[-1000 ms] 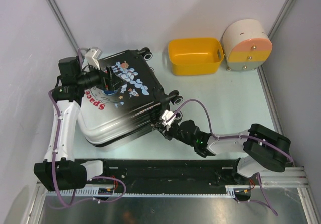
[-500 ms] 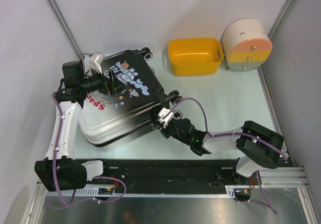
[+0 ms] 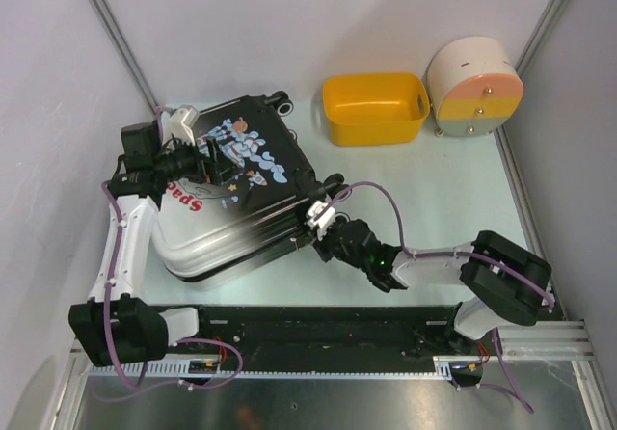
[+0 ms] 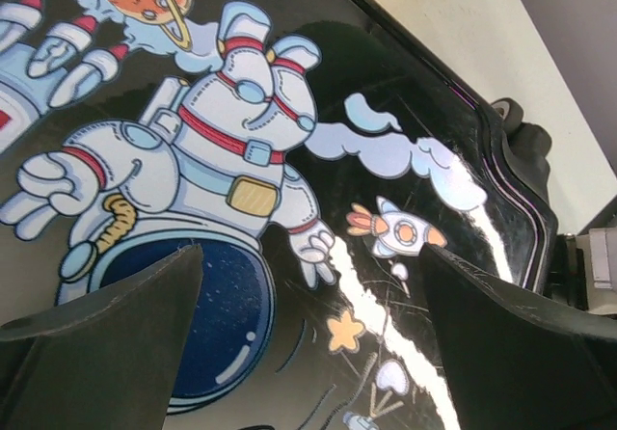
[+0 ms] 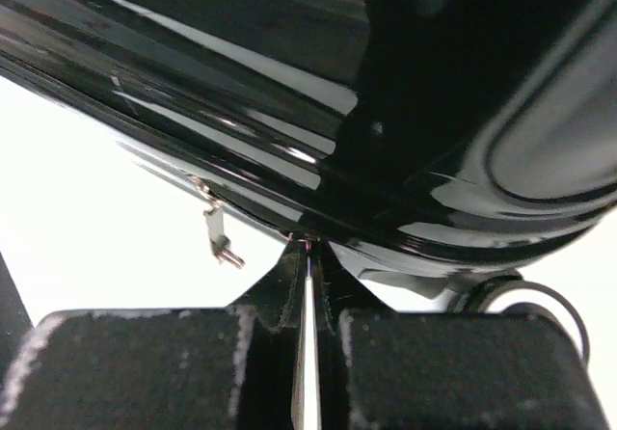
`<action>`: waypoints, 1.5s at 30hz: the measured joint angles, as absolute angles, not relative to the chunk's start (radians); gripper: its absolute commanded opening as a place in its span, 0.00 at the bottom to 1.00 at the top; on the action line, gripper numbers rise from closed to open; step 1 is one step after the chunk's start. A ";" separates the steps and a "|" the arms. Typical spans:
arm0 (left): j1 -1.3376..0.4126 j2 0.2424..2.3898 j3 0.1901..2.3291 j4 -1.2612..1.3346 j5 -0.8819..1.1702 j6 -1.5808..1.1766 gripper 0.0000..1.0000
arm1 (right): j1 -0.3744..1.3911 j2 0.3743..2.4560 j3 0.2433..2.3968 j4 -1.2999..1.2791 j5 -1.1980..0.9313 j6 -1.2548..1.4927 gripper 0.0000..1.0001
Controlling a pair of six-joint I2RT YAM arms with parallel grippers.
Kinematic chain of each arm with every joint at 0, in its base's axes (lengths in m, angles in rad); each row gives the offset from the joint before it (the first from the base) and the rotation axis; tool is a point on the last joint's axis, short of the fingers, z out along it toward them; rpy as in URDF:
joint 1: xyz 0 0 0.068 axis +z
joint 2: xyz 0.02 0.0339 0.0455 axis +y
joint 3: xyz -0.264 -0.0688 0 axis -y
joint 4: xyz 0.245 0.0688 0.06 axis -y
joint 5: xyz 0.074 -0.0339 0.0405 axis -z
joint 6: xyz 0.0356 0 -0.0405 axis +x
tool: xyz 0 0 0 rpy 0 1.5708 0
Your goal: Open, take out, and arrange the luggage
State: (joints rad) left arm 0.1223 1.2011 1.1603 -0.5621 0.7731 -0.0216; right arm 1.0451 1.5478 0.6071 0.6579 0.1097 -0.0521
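The zipper pull is pinched in my right gripper close at the luggage's seam (image 5: 296, 235), so my right gripper should keep pulling it around the luggage's corner until the pull is between the wheels (image 3: 339, 202).
The luggage (image 3: 253, 220), a black-to-white hard shell with an astronaut print, lies flat and closed at the left of the table. My left gripper (image 3: 208, 156) hovers just over its printed lid (image 4: 241, 160), jaws wide open (image 4: 308, 256), holding nothing. My right gripper (image 3: 314, 220) is pressed against the case's near right edge, next to a wheel. In the right wrist view its fingertips (image 5: 308, 249) are pinched together at the zipper seam of the shell (image 5: 386, 112), with a small coppery bit of a zipper pull between them. Another zipper pull (image 5: 218, 237) hangs free to the left.
A yellow plastic basket (image 3: 374, 108) and a round cream-and-orange drawer box (image 3: 474, 89) stand at the back right. The case's black wheels (image 3: 335, 187) stick out toward the right arm. Walls close in on the left and right.
My right gripper has moved slightly along the case's edge, its fingers closed at the zipper seam. The left gripper shifted slightly over the lid and stayed open.
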 measured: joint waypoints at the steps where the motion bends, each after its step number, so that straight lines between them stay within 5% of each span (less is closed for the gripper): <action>1: 0.125 1.205 1.159 -0.556 0.770 -0.019 0.99 | 1.034 1.537 0.607 0.641 0.100 -0.052 0.00; 21: 0.182 1.360 1.226 -0.413 0.709 0.027 0.97 | 0.630 1.456 0.591 0.569 -0.351 -0.267 0.00; 32: 0.185 1.401 1.256 -0.401 0.709 0.035 0.97 | 0.479 1.619 0.587 0.848 -0.674 -0.343 0.01; 45: 0.187 1.449 1.307 -0.407 0.712 0.035 0.96 | 0.369 1.874 0.650 1.225 -0.922 -0.096 0.00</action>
State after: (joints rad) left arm 0.1871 1.4494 1.3071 -0.4072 0.7120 0.0349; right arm 0.3687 1.8740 0.6498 1.2247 -0.9218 -0.0963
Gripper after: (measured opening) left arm 0.961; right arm 0.020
